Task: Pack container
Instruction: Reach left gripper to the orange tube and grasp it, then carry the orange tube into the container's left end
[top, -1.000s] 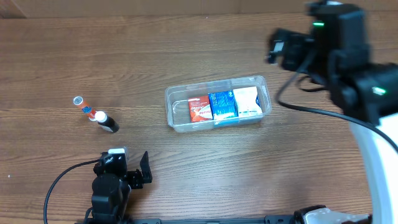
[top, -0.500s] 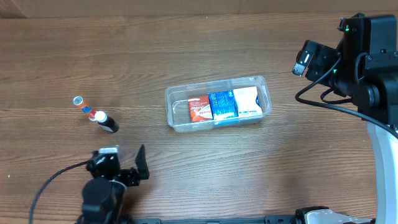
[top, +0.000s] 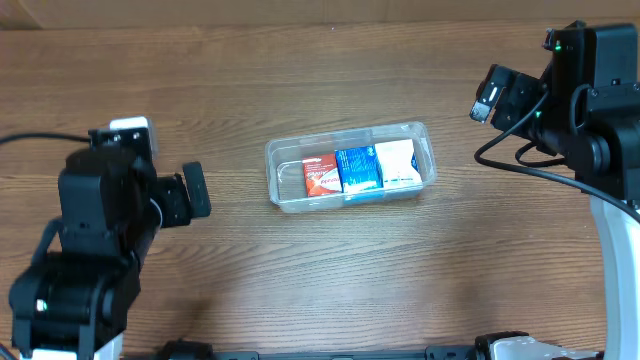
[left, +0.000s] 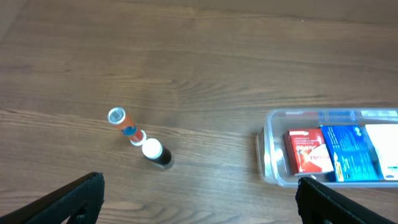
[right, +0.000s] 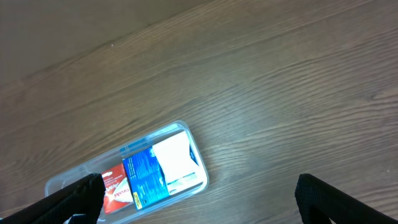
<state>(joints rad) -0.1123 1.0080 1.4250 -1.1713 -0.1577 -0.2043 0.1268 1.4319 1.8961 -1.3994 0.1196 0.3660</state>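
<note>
The vial (left: 128, 127) and the black bottle are on the other side of the container from my right gripper. Next, my left gripper puts both into the container's empty end (top: 289, 180), starting with the vial.
The clear plastic container (top: 284, 152) lies at the table's middle. It holds a red box (top: 320, 175), a blue box (top: 357, 168) and a white box (top: 396, 163) side by side. It also shows in the left wrist view (left: 271, 155) and the right wrist view (right: 194, 149). My left gripper (top: 186, 196) is open and empty, high above the table left of the container. My right gripper (top: 497, 96) is open and empty, high at the far right. Both wrist views show the jaws spread wide, the left gripper (left: 202, 208) and the right gripper (right: 199, 205) over the table.
A small vial with an orange and blue band (left: 124, 124) and a black bottle with a white cap (left: 155, 153) stand upright close together on the wood left of the container. In the overhead view my left arm hides them.
My left arm rose from the front edge and moved back over the vial and bottle, hiding them from overhead. My right arm swung right a second ago, then stayed still.
</note>
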